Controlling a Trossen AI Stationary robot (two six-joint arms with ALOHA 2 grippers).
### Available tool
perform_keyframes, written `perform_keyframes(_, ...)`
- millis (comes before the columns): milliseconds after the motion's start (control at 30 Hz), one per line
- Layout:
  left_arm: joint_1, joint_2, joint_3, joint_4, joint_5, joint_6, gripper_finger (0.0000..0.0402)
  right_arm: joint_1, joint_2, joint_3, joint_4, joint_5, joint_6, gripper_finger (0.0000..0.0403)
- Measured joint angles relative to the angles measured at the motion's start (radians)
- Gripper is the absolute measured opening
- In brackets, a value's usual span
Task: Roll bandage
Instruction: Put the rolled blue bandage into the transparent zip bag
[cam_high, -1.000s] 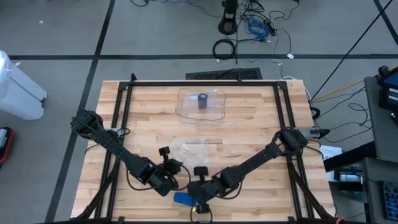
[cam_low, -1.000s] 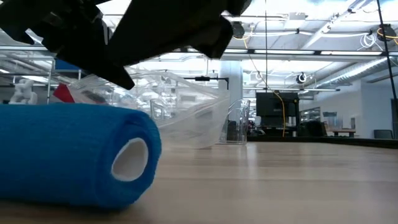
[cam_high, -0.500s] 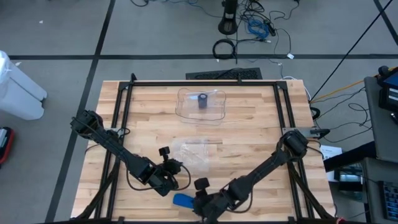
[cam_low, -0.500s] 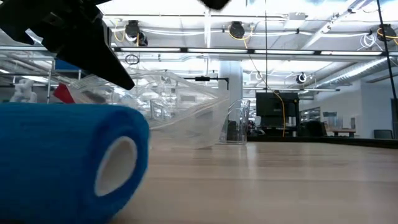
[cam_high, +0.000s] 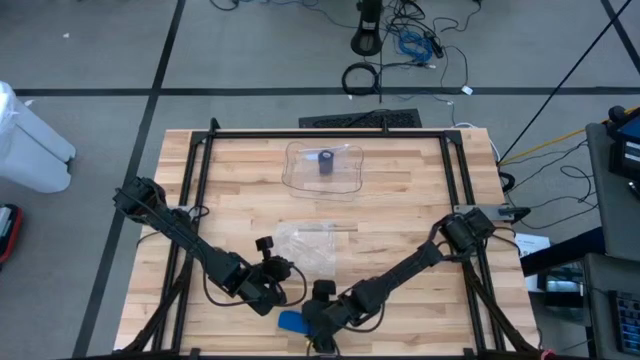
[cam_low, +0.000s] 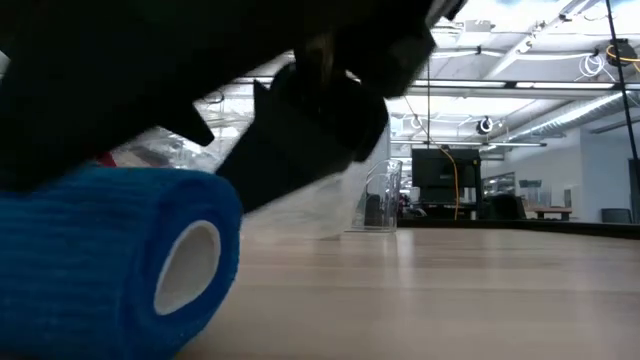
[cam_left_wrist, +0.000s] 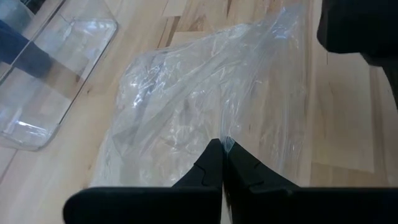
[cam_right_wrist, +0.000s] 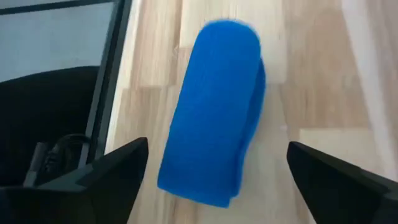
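My gripper will carry the roll into the bag and it will stay wound, since the layers (cam_right_wrist: 251, 127) lie close along the blue bandage roll's side (cam_right_wrist: 210, 112).
A blue bandage roll (cam_right_wrist: 214, 106) lies on its side near the table's front edge (cam_high: 291, 322), its hollow core end showing in the low view (cam_low: 185, 265). My right gripper (cam_right_wrist: 217, 186) is open and slants down over it, one finger on either side of the roll's near end, apart from it; in the low view it hangs dark above the roll (cam_low: 310, 110). My left gripper (cam_left_wrist: 221, 163), left of it (cam_high: 283, 290), is shut on a clear plastic bag (cam_left_wrist: 205, 93), which lies crumpled on the wood (cam_high: 312, 245). My left gripper pinches the clear plastic bag's near edge (cam_left_wrist: 227, 145) between its two shut fingers. The fingers slant down from the table's near left. The rest of the bag lies slack and crumpled on the table beyond them.
A clear tray (cam_high: 324, 170) with a dark roll (cam_high: 326, 162) in it stands at the table's far middle, also in the left wrist view (cam_left_wrist: 37, 81). Black frame rails (cam_high: 195, 190) run along the table's sides. Bare wood lies to the right.
My right gripper drew back toward the table's near edge, then came down over the blue roll. The roll has turned a little on the table and slid slightly toward the near edge.
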Motion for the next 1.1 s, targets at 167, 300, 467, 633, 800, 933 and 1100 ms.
perform_keyframes(167,0.000,0.000,0.000,0.000,0.001,0.000,0.0000,-0.010,0.012,0.000,-0.018,-0.007,0.020,0.0356)
perform_keyframes(300,0.002,0.000,0.000,0.000,0.001,-0.002,0.0000,-0.012,0.012,0.000,-0.013,-0.025,0.020,0.0334)
perform_keyframes(467,0.003,0.000,0.000,0.004,0.000,-0.002,0.0000,-0.010,0.024,0.001,-0.011,-0.098,0.023,0.0293)
perform_keyframes(633,0.003,0.000,0.000,0.006,-0.001,-0.017,0.0000,-0.020,0.039,0.001,0.003,-0.135,0.023,0.0258)
perform_keyframes(800,0.003,0.000,0.000,0.002,-0.002,-0.018,0.0000,-0.031,0.041,0.001,0.006,-0.133,0.027,0.0202)
perform_keyframes(933,0.003,0.000,0.000,0.000,-0.003,-0.018,0.0000,-0.032,0.042,0.001,0.008,-0.133,0.025,0.0146)
perform_keyframes(1100,0.003,0.000,0.000,-0.001,-0.003,-0.023,0.0000,-0.029,0.023,-0.001,-0.012,-0.132,-0.048,0.0094)
